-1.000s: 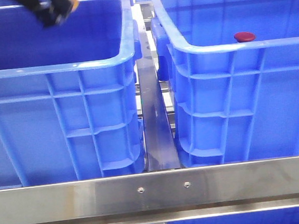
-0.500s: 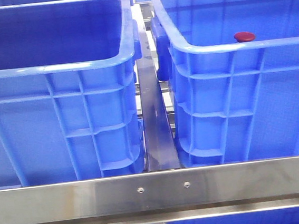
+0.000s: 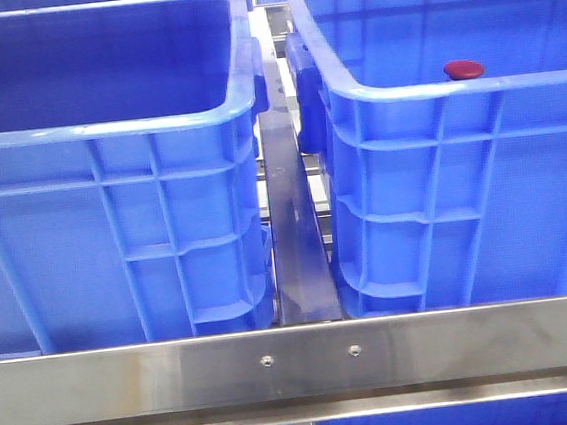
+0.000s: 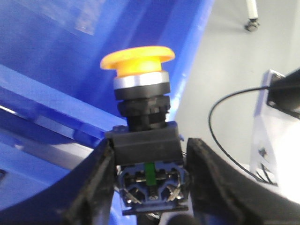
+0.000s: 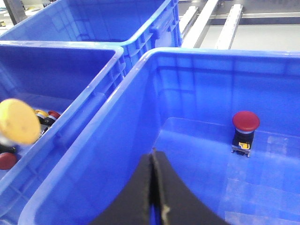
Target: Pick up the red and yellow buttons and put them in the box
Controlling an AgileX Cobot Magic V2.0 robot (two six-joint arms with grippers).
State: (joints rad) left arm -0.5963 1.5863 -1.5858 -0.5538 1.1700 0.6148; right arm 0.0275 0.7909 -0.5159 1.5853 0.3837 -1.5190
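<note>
The robot's left gripper has the yellow button's black body [image 4: 143,108] outside the box, so next the right gripper grabs the button by its cap [image 4: 138,60] and brings it inside.
My left gripper [image 4: 149,161] is shut on the black body of the yellow button [image 4: 137,60], whose orange-yellow cap points away from the fingers, with blue crate wall behind it. In the right wrist view that cap is a blurred yellow disc [image 5: 18,121] above the left crate. The red button [image 3: 464,70] stands upright on the floor of the right-hand box [image 3: 422,90], also seen as a red button [image 5: 245,125] inside the box [image 5: 117,101]. My right gripper [image 5: 153,164] is shut and empty above the box's near wall.
The left crate [image 3: 105,129] stands beside the box, with a few loose buttons [image 5: 47,116] on its floor. A steel rail [image 3: 298,364] runs across the front. A third blue crate [image 5: 117,18] sits behind. A black cable [image 4: 220,108] loops from my right arm above the grey floor.
The left gripper with the yellow button was over the middle of the left crate's far edge a second ago. It has since travelled right along the top edge and nearly left the front view.
</note>
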